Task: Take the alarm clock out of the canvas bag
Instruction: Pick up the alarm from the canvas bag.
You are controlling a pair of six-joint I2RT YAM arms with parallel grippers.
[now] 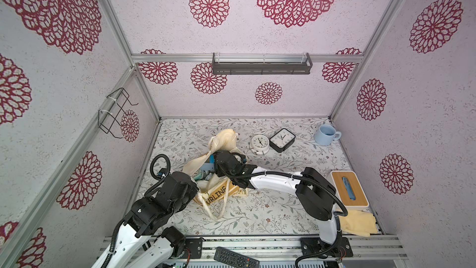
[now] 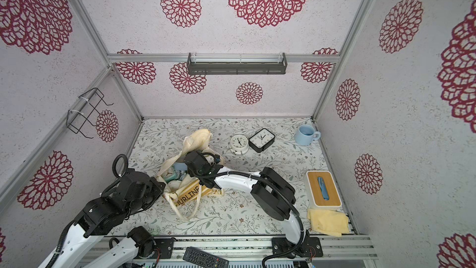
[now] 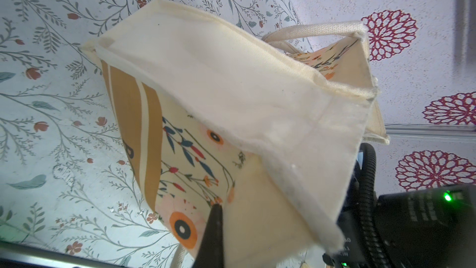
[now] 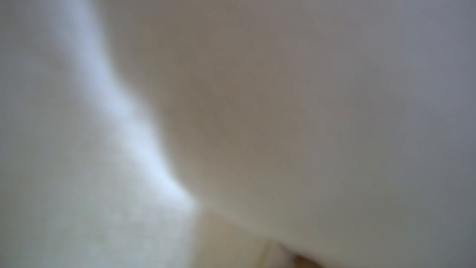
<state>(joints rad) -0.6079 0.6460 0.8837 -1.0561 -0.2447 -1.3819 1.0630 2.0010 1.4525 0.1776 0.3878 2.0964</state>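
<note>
The bag's cream cloth (image 4: 277,119) is crowding my right gripper inside the bag's opening. My right gripper should open, move back clear of the cloth and line up with the blue alarm clock (image 1: 212,158).
The cream canvas bag (image 1: 221,192) lies crumpled at mid-table, its tan lettered band (image 2: 189,195) facing up. Through its open mouth part of a pale green alarm clock (image 2: 170,174) shows in both top views. My left gripper (image 3: 219,206) is shut on the bag's edge; one dark finger (image 3: 213,230) presses the printed fabric and the other is behind the cloth. My right gripper (image 1: 215,164) reaches into the bag's mouth, its fingertips hidden. The right wrist view is only blurred cream fabric (image 4: 231,99). A white round alarm clock (image 1: 259,144) and a black square one (image 1: 282,139) stand on the table behind the bag.
A blue mug (image 1: 325,135) stands at the back right. A tissue box with a wooden lid (image 1: 350,189) and a yellow cloth (image 1: 358,223) sit at the right edge. A remote (image 1: 235,257) lies on the front rail. A wire rack (image 1: 113,113) hangs on the left wall.
</note>
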